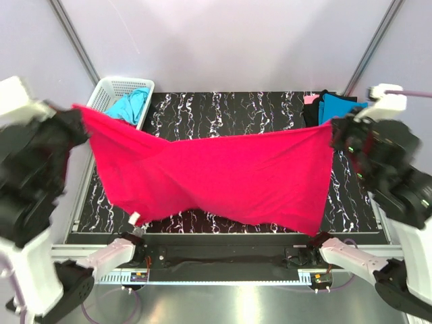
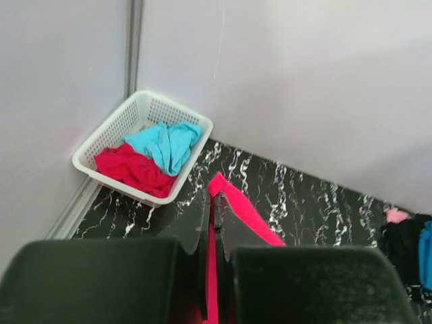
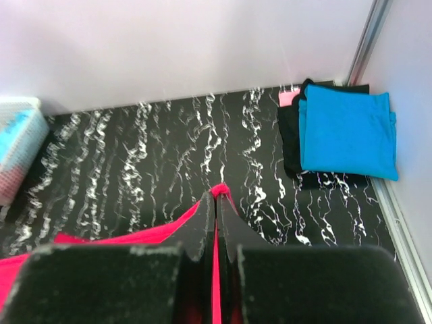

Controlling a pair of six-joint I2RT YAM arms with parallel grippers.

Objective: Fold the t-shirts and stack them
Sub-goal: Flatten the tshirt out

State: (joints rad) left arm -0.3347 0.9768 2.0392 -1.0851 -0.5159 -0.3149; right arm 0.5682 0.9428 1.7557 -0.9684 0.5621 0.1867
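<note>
The crimson t-shirt's corner in my left gripper reaches out to the basket, so next I draw it inward and lay the shirt along the table's back edge.
A crimson red t-shirt hangs stretched in the air between my two grippers, sagging over the near half of the black marbled table. My left gripper is shut on its left corner, high near the basket. My right gripper is shut on its right corner, high at the right. A folded stack lies at the back right: a turquoise shirt on a black one, with pale pink behind. It also shows in the top view.
A white lattice basket at the back left holds a turquoise shirt and a red shirt. Metal frame posts and grey walls bound the table. The table's near rail lies under the hanging shirt.
</note>
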